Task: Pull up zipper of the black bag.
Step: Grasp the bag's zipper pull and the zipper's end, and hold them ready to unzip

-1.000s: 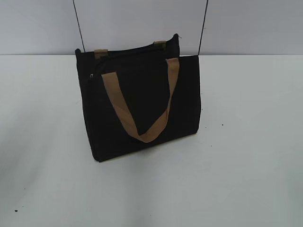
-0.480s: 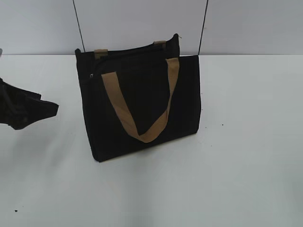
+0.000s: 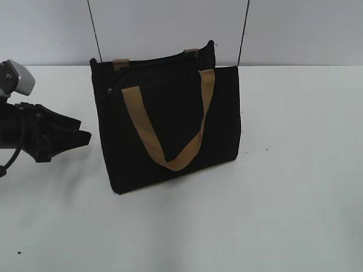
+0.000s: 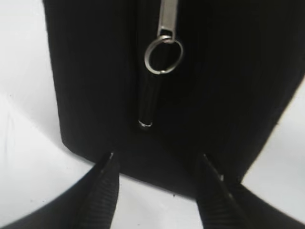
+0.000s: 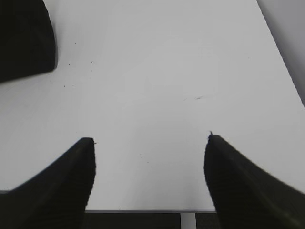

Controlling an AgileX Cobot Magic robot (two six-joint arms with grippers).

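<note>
I expect the black toggle to come out tight as the zipper's loose end when I pull, because it hangs free down the bag's end side.
The black bag stands upright on the white table, its tan strap handle hanging down its front. The zipper runs along its top edge, with a small silvery pull at the left end. In the left wrist view the bag's end face fills the frame, with the metal pull tab, a ring and a black toggle hanging down. My left gripper is open, just left of the bag, touching nothing. My right gripper is open and empty over bare table; it is outside the exterior view.
The white table spreads around the bag. Its near edge shows in the right wrist view. A corner of the bag shows at that view's top left. Two thin black cables hang against the back wall.
My left arm has come in from the left edge and moved right, toward the bag's left end. The bag has not moved.
</note>
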